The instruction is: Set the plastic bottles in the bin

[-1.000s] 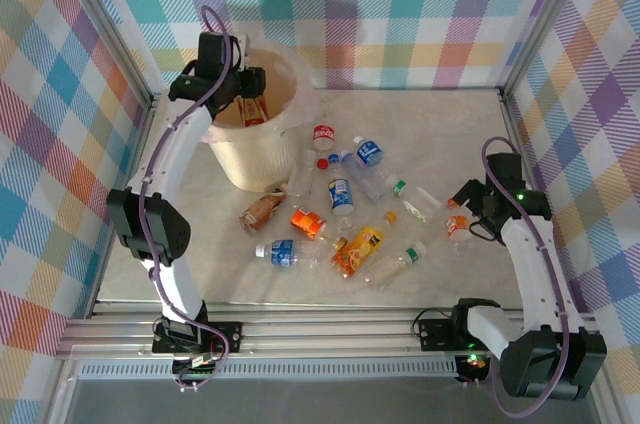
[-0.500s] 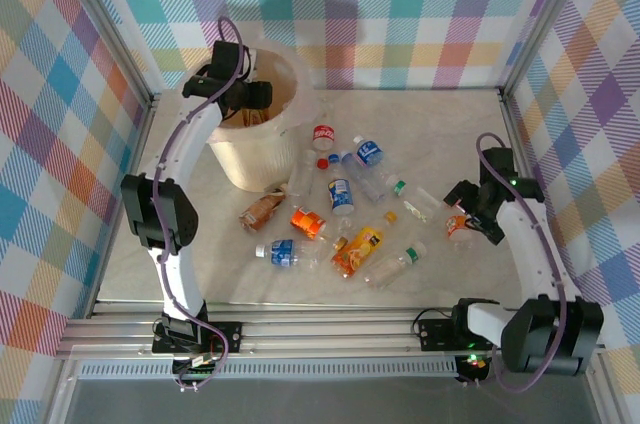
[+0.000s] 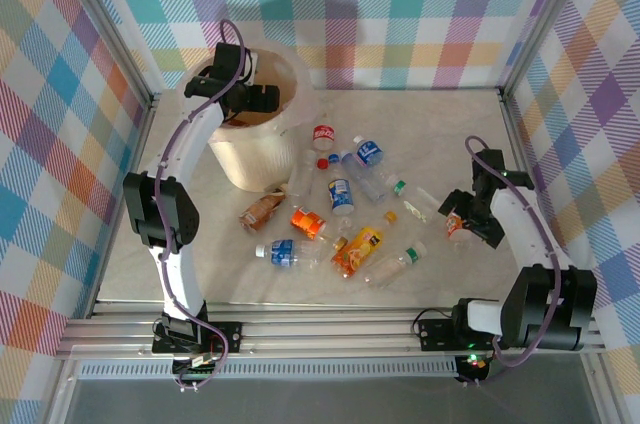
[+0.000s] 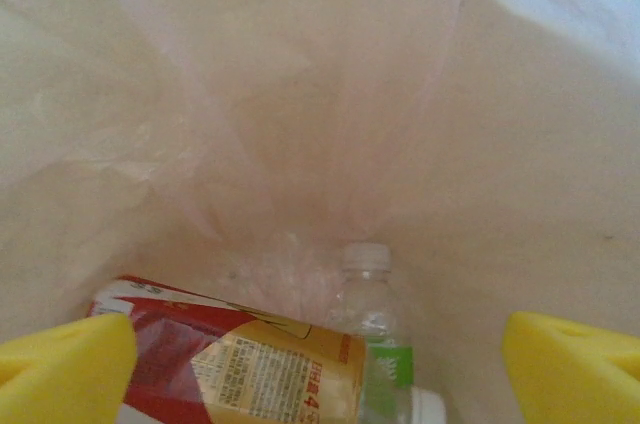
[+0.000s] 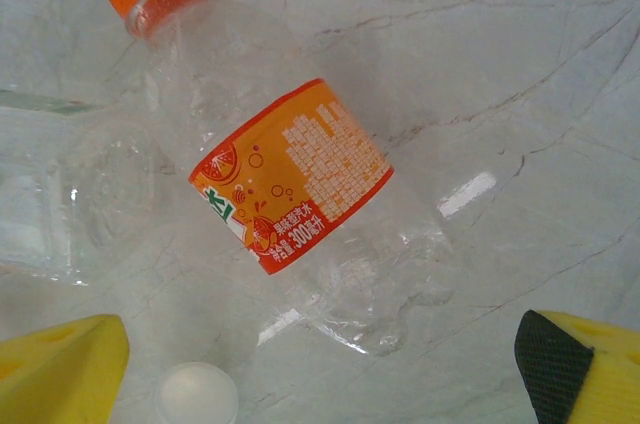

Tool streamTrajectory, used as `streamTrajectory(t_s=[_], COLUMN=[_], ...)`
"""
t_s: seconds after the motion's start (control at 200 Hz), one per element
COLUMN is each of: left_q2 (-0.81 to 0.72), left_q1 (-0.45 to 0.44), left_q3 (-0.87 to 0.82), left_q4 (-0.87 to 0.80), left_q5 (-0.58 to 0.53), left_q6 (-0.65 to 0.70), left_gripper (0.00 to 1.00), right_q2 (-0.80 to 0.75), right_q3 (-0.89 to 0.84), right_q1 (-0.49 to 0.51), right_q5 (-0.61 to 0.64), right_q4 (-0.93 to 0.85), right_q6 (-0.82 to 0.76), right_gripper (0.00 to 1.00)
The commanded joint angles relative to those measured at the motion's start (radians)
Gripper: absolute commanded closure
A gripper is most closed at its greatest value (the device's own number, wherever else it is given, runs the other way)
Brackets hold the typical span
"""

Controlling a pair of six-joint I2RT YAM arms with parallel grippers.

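Observation:
The orange-capped bottle (image 3: 458, 227) is a long way from the bin and my left gripper, so my right gripper should lift the bottle and pass it over beside the bin (image 3: 338, 126).
My left gripper (image 3: 262, 97) hangs over the mouth of the bin (image 3: 287, 150) with its jaws wide open. In the left wrist view its yellow fingertips (image 4: 66, 364) stand far apart. Below them, inside the bag-lined bin (image 4: 300, 94), lie a red-and-yellow labelled bottle (image 4: 250, 364) and a clear bottle with a green label (image 4: 375, 324). My right gripper (image 3: 462, 216) is open just above an orange-capped, orange-labelled bottle (image 5: 290, 174) lying on the table, with a fingertip on either side of its base. Several more plastic bottles (image 3: 340, 194) lie scattered mid-table.
A loose white cap (image 5: 197, 394) lies close to my right gripper's left fingertip. A crushed clear bottle (image 5: 60, 194) lies beside the orange one. The checked walls and metal frame (image 3: 510, 114) close in the table at the sides and back.
My left gripper has opened over the bin and the red-and-yellow bottle has dropped from it. My right arm has come down over the orange-labelled bottle.

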Motion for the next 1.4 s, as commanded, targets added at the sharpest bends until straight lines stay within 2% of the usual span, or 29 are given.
streamTrajectory(t_s=[0.0, 0.52, 0.855, 1.395], left_q2=[-0.048, -0.263, -0.426, -0.543], left_q1=[0.012, -0.003, -0.054, -0.093], left_q3=[-0.011, -0.104, -0.265, -0.374], left_q4=[-0.030, -0.021, 0.059, 0.108], left_q5=[-0.013, 0.023, 0.078, 0.083], left_q6=[-0.006, -0.078, -0.178, -0.231], left_gripper=[0.00, 0.00, 0.00, 0.00], right_q2=[0.043, 0.196, 0.244, 0.256], right_q3=[-0.013, -0.020, -0.061, -0.110], right_q1=[-0.009, -0.056, -0.062, -0.062], right_q5=[-0.020, -0.075, -0.125, -0.148], right_q4=[-0.003, 0.102, 0.185, 0.248], right_q6=[-0.016, -0.070, -0.094, -0.087], right_gripper=[0.00, 0.02, 0.12, 0.31])
